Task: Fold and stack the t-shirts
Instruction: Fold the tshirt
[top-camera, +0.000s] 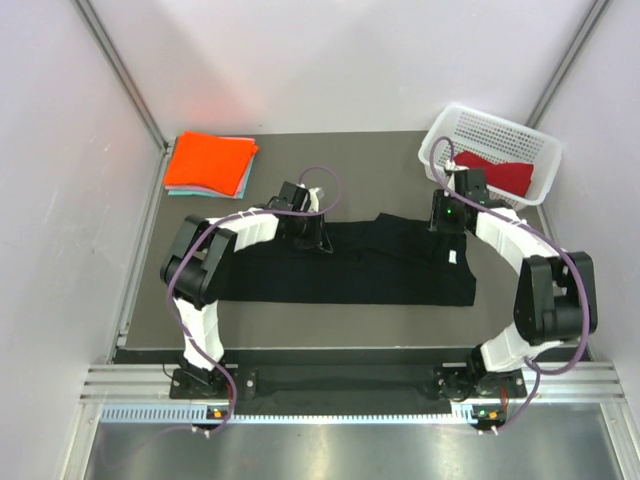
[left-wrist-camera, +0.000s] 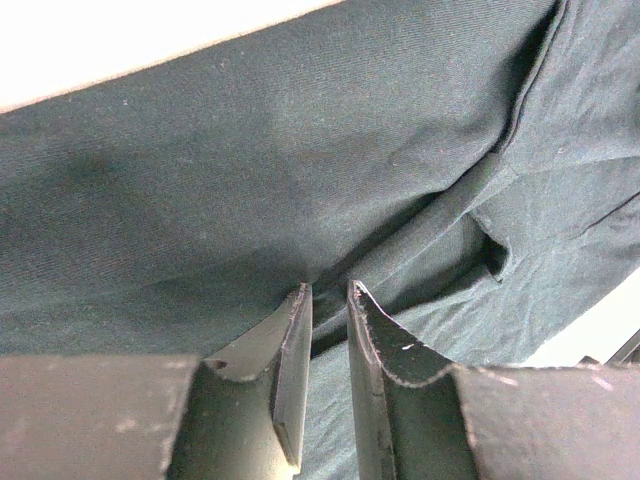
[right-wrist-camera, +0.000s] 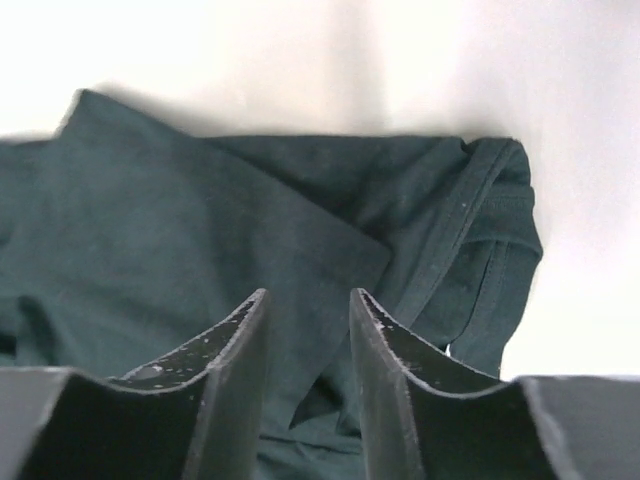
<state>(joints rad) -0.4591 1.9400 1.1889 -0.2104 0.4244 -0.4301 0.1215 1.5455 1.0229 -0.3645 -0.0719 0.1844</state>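
My right gripper's open fingers are just short of the flap's corner (right-wrist-camera: 376, 252), which lies loose on the black t-shirt. They should move in next until they grip the flap's edge (right-wrist-camera: 338, 226).
The large black t-shirt (top-camera: 340, 272) lies folded into a long band across the middle of the table. My left gripper (top-camera: 320, 243) is at its far edge, left of the collar. In the left wrist view the jaws (left-wrist-camera: 328, 288) stand open over a raised fold of the black cloth (left-wrist-camera: 250, 150). My right gripper (top-camera: 447, 225) is over the shirt's far right corner. In the right wrist view it (right-wrist-camera: 308, 293) is open, with the black cloth (right-wrist-camera: 200, 230) below and nothing held. The orange t-shirt (top-camera: 208, 160) lies folded on the pale teal one (top-camera: 243, 180) at the far left. The dark red t-shirt (top-camera: 498, 170) is in the basket.
A white plastic mesh basket (top-camera: 500, 128) stands at the far right corner, just behind my right wrist. Grey walls close in the table on the left, back and right. A metal rail (top-camera: 340, 385) runs along the near edge by the arm bases.
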